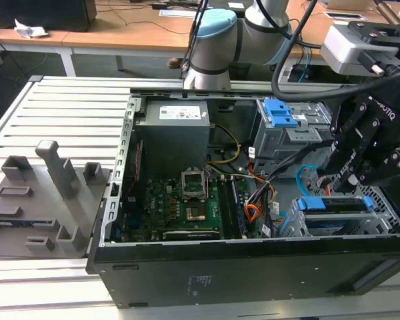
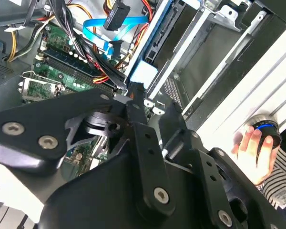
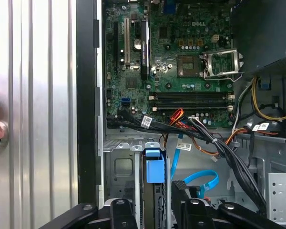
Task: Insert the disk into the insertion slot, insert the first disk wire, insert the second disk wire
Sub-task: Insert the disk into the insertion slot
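The red wires [image 1: 328,190] stick out separately from the blue loop [image 1: 305,178], so only these wires should bend and come along when I move the dark plug.
The disk [image 1: 335,204], in its bright blue carrier, sits inside the insertion slot [image 1: 295,225], a silver perforated cage at the exterior view's right. The carrier's blue end tab [image 3: 154,167] [image 2: 143,71] pokes out of the cage [image 3: 118,168]. My black gripper [image 1: 337,179] hangs just above the disk. In the first wrist view its fingers [image 3: 120,210] stand apart on either side of the disk's edge, so the gripper [image 3: 150,204] [image 2: 155,112] is open. The second disk wire [image 3: 200,179] [image 2: 99,27] [image 1: 307,175] loops loose beside the cage, its dark plug [image 2: 117,16] off the disk.
An orange, red and yellow wire bundle [image 1: 255,211] and black cables [image 3: 219,145] cross between the motherboard [image 3: 181,62] and the cage. A taller grey bay with a blue latch [image 1: 279,113] stands behind. A person's hand [image 2: 251,145] rests on a knob outside the case.
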Tool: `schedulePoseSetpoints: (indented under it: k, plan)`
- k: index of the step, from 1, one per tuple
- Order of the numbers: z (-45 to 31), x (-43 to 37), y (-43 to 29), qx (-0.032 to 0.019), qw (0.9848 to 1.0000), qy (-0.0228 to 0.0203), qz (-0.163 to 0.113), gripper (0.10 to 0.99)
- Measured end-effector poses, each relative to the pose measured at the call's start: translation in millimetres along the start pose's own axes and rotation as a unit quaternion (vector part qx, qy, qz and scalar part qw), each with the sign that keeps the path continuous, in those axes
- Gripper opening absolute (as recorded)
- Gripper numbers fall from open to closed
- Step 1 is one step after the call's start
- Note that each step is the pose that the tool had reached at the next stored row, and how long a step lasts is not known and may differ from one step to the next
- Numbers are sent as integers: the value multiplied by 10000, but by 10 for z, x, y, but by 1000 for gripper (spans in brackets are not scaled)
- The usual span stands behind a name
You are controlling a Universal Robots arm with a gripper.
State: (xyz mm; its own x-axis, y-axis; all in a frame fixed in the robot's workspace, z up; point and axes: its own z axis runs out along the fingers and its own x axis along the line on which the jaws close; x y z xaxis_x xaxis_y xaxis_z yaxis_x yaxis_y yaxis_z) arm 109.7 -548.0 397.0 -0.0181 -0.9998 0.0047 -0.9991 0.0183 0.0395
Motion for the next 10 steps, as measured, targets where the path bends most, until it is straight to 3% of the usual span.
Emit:
schedulePoseSetpoints:
  k: [2,3,10]
  plan:
    - [0,0,0,0,10000,0,0,298]
    - [1,0,0,0,10000,0,0,118]
    - [2,0,0,0,10000,-1,0,106]
